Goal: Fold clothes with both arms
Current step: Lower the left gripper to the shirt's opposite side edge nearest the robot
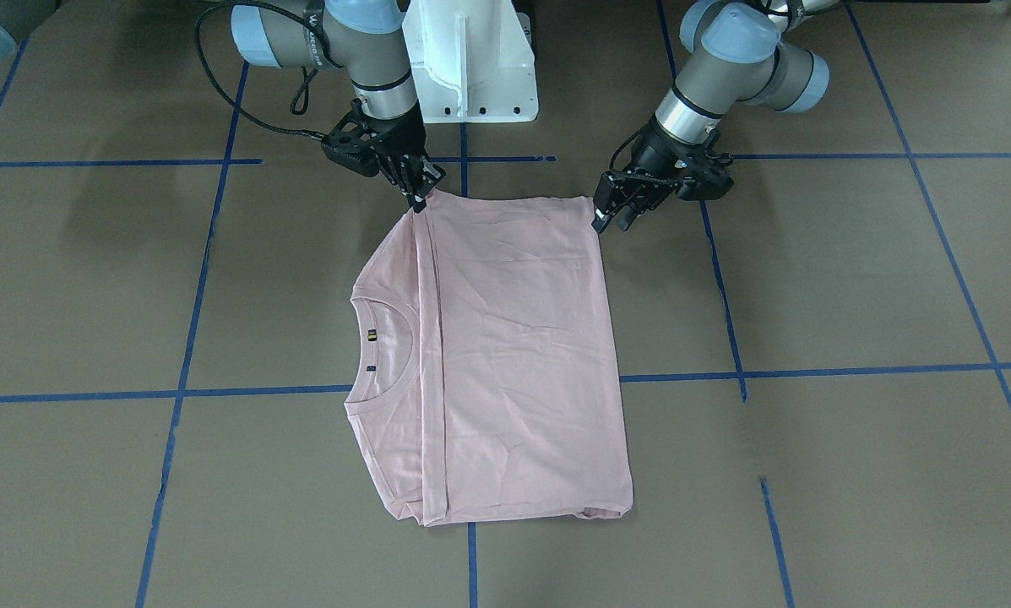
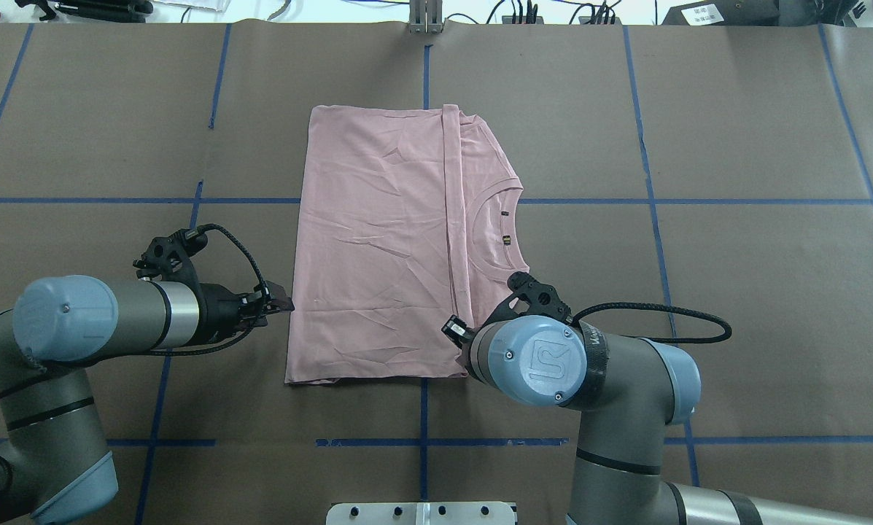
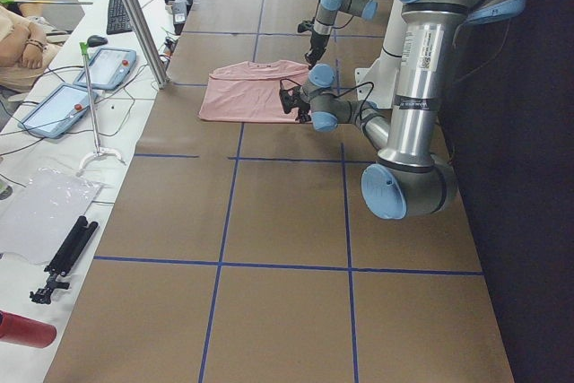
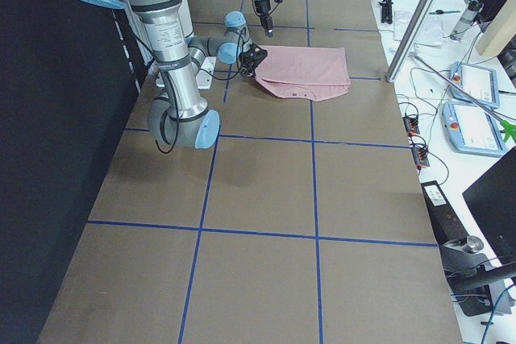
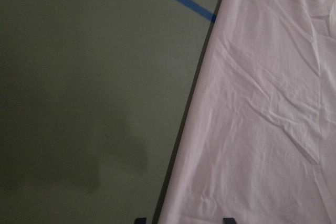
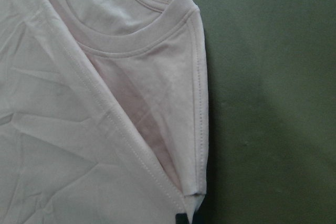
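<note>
I expect the collar opening (image 1: 390,350) to double over and become hidden when I fold the T-shirt's near edge over, because the ribbed collar (image 1: 367,350) is halfway along the T-shirt's side.
The clothes are one pale pink T-shirt (image 1: 513,355) lying flat on the brown table, folded crosswise with the hem brought up toward the collar, its ribbed collar (image 2: 486,208) exposed on my right side. My right gripper (image 1: 419,196) pinches the near corner of the folded layer, which is drawn up to a point. In the right wrist view a single dark fingertip patch shows just below that shirt corner (image 6: 191,192). In the overhead view the right wrist hides this gripper. My left gripper (image 1: 611,218) is open at the opposite near corner. Its two fingertips (image 5: 227,220) straddle the shirt's edge (image 5: 181,145).
The white pedestal base (image 1: 471,59) stands behind the shirt between both arms. Blue tape lines (image 2: 421,437) cross the brown table cover. Beyond the far table edge are teach pendants (image 3: 108,65), a metal post (image 3: 134,15) and a person's arm (image 3: 22,38).
</note>
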